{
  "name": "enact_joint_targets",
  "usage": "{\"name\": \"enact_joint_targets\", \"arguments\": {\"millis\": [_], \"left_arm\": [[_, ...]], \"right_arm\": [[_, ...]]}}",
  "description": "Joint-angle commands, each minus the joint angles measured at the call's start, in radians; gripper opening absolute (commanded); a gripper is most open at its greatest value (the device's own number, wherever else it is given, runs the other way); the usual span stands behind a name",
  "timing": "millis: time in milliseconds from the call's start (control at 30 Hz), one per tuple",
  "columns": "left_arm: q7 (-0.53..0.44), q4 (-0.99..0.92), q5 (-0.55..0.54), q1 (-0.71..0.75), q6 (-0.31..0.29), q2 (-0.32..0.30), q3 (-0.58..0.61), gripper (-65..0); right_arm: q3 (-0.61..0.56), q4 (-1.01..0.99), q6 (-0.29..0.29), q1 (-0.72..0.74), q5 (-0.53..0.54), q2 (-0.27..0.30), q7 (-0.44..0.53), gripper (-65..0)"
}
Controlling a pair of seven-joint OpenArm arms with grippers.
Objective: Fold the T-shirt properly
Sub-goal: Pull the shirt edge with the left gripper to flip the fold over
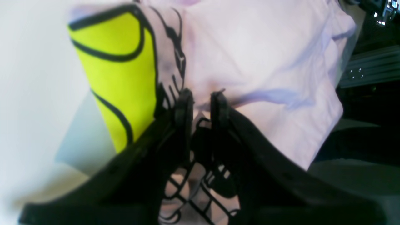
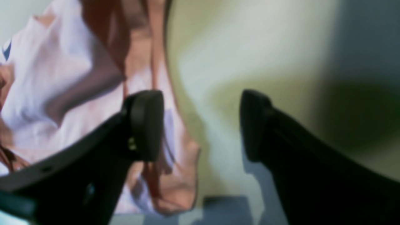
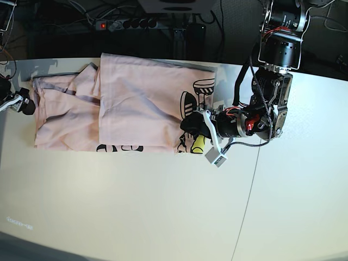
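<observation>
Next, my right gripper takes the T-shirt's rumpled end (image 3: pixel 68 115) by its outer edge (image 3: pixel 37 117) and folds it over, because that end lies unfolded and far from my left gripper at the print.
The pale pink T-shirt (image 3: pixel 136 103) lies partly folded on the white table (image 3: pixel 136 206), with black lettering and the yellow-black print showing at its right and front edges. My left gripper (image 3: pixel 190 126) is shut on a bunched fold of the shirt by the print; in the left wrist view the left gripper (image 1: pixel 201 103) pinches pink cloth (image 1: pixel 265 62) beside the yellow patch (image 1: pixel 118 72). My right gripper (image 3: pixel 20 103) is at the shirt's left edge. In the right wrist view the right gripper (image 2: pixel 200 125) is open and empty, with the shirt (image 2: pixel 56 78) under its left finger.
A power strip (image 3: pixel 119 23) and cables lie in the dark area behind the table's back edge. A seam (image 3: pixel 247 190) runs across the table top at the right. The left arm's body (image 3: pixel 272 103) reaches over the table from the back right.
</observation>
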Motion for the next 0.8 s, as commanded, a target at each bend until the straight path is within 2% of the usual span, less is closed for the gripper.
{"name": "enact_joint_targets", "arguments": {"millis": [0,167,533,767], "left_arm": [[-0.012,0.005,0.001,-0.031,-0.027,-0.002,-0.002,-53.7],[-0.011,-0.002,0.003,-0.051,-0.027,-0.001,-0.002,-53.7],[-0.010,-0.002,0.003,-0.051,-0.027,-0.002,-0.002,-53.7],[-0.011,-0.002,0.003,-0.051,-0.027,-0.001,-0.002,-53.7]], "right_arm": [[-0.011,0.012,0.078,0.013,0.015,0.023,0.012,-26.0],[-0.080,0.012,0.078,0.013,0.004,-0.014,0.013,-26.0],[-0.085,0.011,0.078,0.013,0.016,-0.105,-0.014,-26.0],[-0.120,0.011,0.078,0.013,0.027,-0.122,-0.047,-26.2]]}}
